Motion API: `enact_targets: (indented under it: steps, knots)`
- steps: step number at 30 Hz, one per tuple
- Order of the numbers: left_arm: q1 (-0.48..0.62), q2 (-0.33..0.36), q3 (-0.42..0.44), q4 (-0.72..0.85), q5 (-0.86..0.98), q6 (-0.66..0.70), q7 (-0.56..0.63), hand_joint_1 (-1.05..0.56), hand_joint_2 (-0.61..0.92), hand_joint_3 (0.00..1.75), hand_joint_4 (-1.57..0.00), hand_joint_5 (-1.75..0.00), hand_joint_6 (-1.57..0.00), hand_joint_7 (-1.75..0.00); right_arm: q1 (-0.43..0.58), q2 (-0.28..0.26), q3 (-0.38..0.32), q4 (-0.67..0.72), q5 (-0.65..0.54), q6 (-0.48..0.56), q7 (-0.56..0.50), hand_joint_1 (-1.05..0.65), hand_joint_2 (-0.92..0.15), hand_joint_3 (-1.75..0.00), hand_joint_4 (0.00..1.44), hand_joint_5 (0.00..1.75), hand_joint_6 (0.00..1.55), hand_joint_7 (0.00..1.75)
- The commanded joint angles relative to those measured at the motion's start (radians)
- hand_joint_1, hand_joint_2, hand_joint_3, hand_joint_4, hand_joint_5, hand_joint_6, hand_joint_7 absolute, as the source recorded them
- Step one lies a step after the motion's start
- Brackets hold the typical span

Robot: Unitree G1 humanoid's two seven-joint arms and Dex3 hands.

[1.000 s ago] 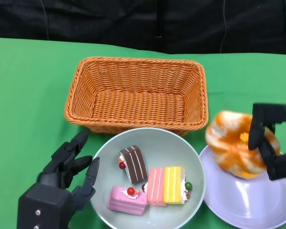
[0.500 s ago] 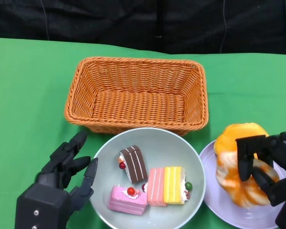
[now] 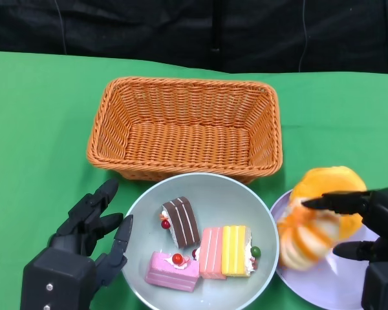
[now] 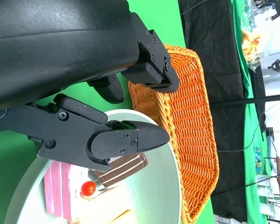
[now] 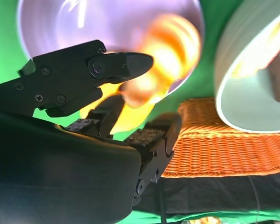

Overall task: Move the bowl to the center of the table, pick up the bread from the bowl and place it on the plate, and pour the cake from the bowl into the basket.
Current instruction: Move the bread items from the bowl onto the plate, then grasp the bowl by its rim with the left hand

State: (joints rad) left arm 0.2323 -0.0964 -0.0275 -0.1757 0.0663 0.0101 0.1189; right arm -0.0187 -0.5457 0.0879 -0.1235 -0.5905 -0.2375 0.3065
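Observation:
The cakes (image 3: 181, 221) are lying crooked and loose on the bowl's smooth bottom (image 3: 215, 205). They will fall out and leave the bowl empty when I pour.
The orange and white bread (image 3: 320, 216) lies blurred on the left part of the lavender plate (image 3: 323, 279). My right hand (image 3: 368, 226) is just right of it with its fingers spread and nothing between them. The right wrist view shows the bread (image 5: 168, 56) beyond the parted fingertips, on the plate (image 5: 84, 23). The pale green bowl (image 3: 213, 192) sits in front of the basket (image 3: 184, 126) and holds a chocolate cake (image 3: 181, 221), two pink cakes (image 3: 173, 271) and a yellow cake (image 3: 226, 250). My left hand (image 3: 84, 245) is spread beside the bowl's left rim, holding nothing.
The orange wicker basket is empty and its front wall nearly touches the bowl's far rim. The plate lies at the table's right front, close to the bowl. Green cloth stretches to the left of the basket and to its right. A black backdrop runs behind the table.
My right hand came down to the plate with the bread, then opened; the bread has dropped leftward onto the plate. The left hand, bowl and basket have not moved.

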Motion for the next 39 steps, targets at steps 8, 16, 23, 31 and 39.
enact_targets:
  steps: [8, 16, 23, 31, 39]
  knots:
    - [0.005, 0.007, 0.007, -0.009, -0.005, 0.001, -0.003, -0.51, 0.92, 0.51, -0.17, -0.97, -0.53, -0.02, 0.03, -0.001, -0.001, -0.085, -0.117, 0.057, -0.083, -0.64, -0.92, -0.11, 0.32, 0.08, 0.25, 0.01]
    - [0.007, 0.016, 0.011, -0.008, -0.004, -0.006, -0.008, -0.51, 0.92, 0.51, -0.18, -0.97, -0.53, -0.02, 0.054, 0.043, -0.017, -0.098, -0.143, 0.003, -0.277, -0.58, -0.92, -0.04, 0.4, 0.13, 0.29, 0.03]
    - [0.018, 0.03, 0.011, -0.009, 0.005, -0.047, -0.009, -0.53, 0.92, 0.51, -0.17, -0.96, -0.54, -0.03, 0.059, 0.086, -0.027, -0.038, -0.096, -0.176, -0.492, -0.39, -0.92, -0.02, 0.52, 0.58, 0.49, 0.14]
    - [0.034, 0.121, 0.03, -0.044, 0.165, -0.157, 0.032, -0.56, 0.92, 0.51, -0.2, -0.91, -0.54, -0.03, 0.048, 0.144, -0.012, 0.043, -0.053, -0.339, -0.615, -0.31, -0.92, -0.08, 0.45, 1.04, 0.62, 0.32]
    - [0.048, 0.139, 0.037, -0.088, 0.222, -0.187, 0.044, -0.56, 0.92, 0.51, -0.23, -0.86, -0.55, -0.03, 0.046, 0.163, -0.022, 0.056, -0.037, -0.369, -0.611, -0.31, -0.92, -0.14, 0.38, 1.2, 0.48, 0.57]
